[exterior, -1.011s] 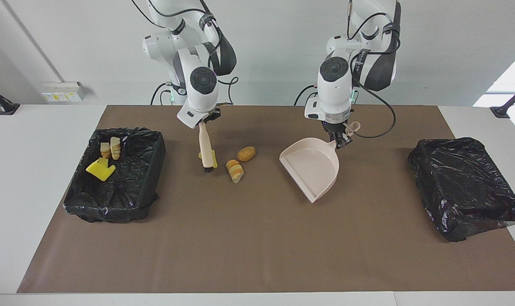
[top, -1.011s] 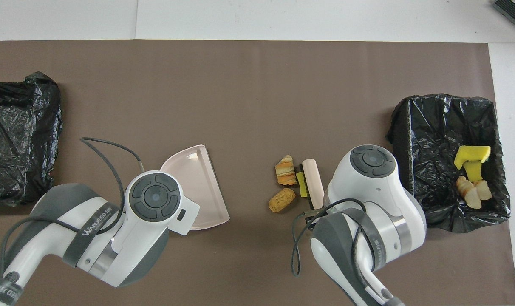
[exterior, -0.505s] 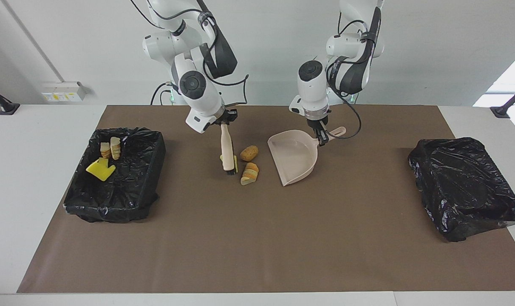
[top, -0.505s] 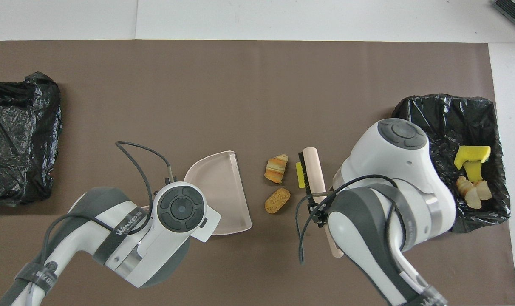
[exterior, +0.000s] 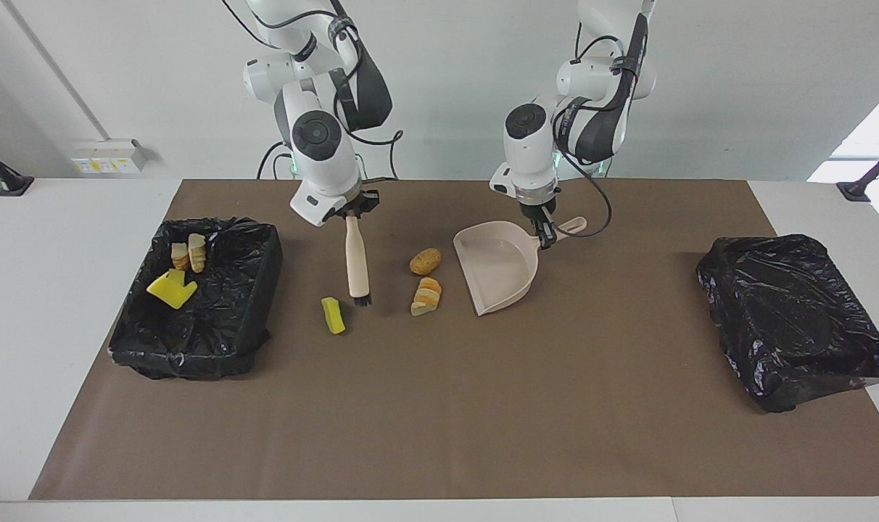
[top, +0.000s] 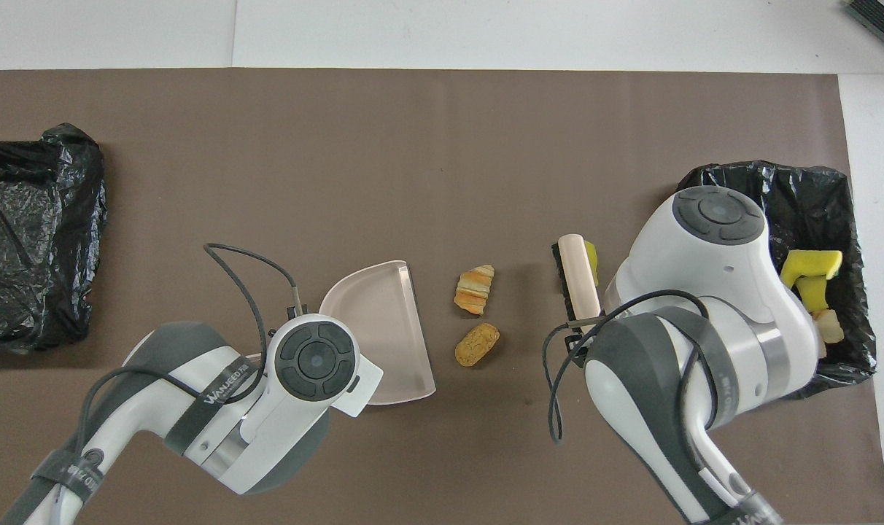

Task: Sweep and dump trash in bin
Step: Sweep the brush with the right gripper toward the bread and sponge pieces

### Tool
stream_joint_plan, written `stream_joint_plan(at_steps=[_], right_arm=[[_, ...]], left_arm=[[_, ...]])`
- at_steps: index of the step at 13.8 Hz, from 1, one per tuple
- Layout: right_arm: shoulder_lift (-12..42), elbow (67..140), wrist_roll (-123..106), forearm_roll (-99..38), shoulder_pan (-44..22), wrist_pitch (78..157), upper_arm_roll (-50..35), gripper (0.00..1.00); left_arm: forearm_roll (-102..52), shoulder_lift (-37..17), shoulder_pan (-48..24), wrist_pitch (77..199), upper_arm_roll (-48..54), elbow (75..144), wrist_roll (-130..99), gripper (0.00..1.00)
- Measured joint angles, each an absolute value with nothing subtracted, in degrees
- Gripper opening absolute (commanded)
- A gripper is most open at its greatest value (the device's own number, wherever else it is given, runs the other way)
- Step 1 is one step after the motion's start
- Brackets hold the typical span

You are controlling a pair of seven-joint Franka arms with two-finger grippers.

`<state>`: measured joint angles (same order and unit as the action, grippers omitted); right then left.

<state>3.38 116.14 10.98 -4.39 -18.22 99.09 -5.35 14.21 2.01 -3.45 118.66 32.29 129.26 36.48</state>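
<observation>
My right gripper has the brush, with the yellow sponge chunk (exterior: 333, 315) on its bin side, so I should move it past the chunk before sweeping toward the dustpan.
My right gripper (exterior: 351, 213) is shut on the handle of a beige brush (exterior: 355, 255) (top: 579, 280), which hangs bristles-down close to the mat. A yellow sponge chunk (exterior: 332, 315) (top: 592, 258) lies beside the bristles, toward the bin (exterior: 193, 354). A striped bread lump (exterior: 426, 296) (top: 475, 289) and a tan lump (exterior: 425, 261) (top: 477, 344) lie between brush and dustpan. My left gripper (exterior: 546, 238) is shut on the handle of the beige dustpan (exterior: 497, 264) (top: 380, 328), whose mouth faces this trash. My arms hide both grippers in the overhead view.
The bin at the right arm's end, lined with a black bag (top: 843, 191), holds a yellow piece (exterior: 171, 288) and bread lumps (exterior: 189, 254). A second black-bagged bin (exterior: 795, 319) (top: 33, 233) stands at the left arm's end. A brown mat (exterior: 439, 406) covers the table.
The brush swung back toward the right arm's end. The yellow chunk now lies apart from it, closer to the bin. The dustpan edged slightly toward the two lumps.
</observation>
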Motion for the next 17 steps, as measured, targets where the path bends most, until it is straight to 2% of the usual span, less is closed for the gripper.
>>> stream_joint_plan(at_steps=[4, 10, 13, 17], right_arm=[[4.11, 114.70, 13.78, 4.11, -19.37, 98.76, -5.18, 0.00], [4.92, 116.88, 12.97, 15.59, -10.07, 101.68, -4.62, 0.00], [6.77, 119.10, 12.95, 13.75, -9.77, 103.37, -5.00, 0.00], [8.01, 119.64, 11.77, 1.57, -13.32, 103.86, -5.50, 0.00]], left_arm=[[14.21, 2.01, -3.45, 118.66, 32.29, 129.33, 36.25, 0.00], [14.21, 2.01, -3.46, 118.66, 32.30, 129.49, 36.15, 0.00], [14.19, 2.01, -3.46, 118.66, 32.31, 129.64, 36.08, 0.00], [14.18, 2.01, -3.46, 118.67, 32.31, 129.72, 36.00, 0.00]])
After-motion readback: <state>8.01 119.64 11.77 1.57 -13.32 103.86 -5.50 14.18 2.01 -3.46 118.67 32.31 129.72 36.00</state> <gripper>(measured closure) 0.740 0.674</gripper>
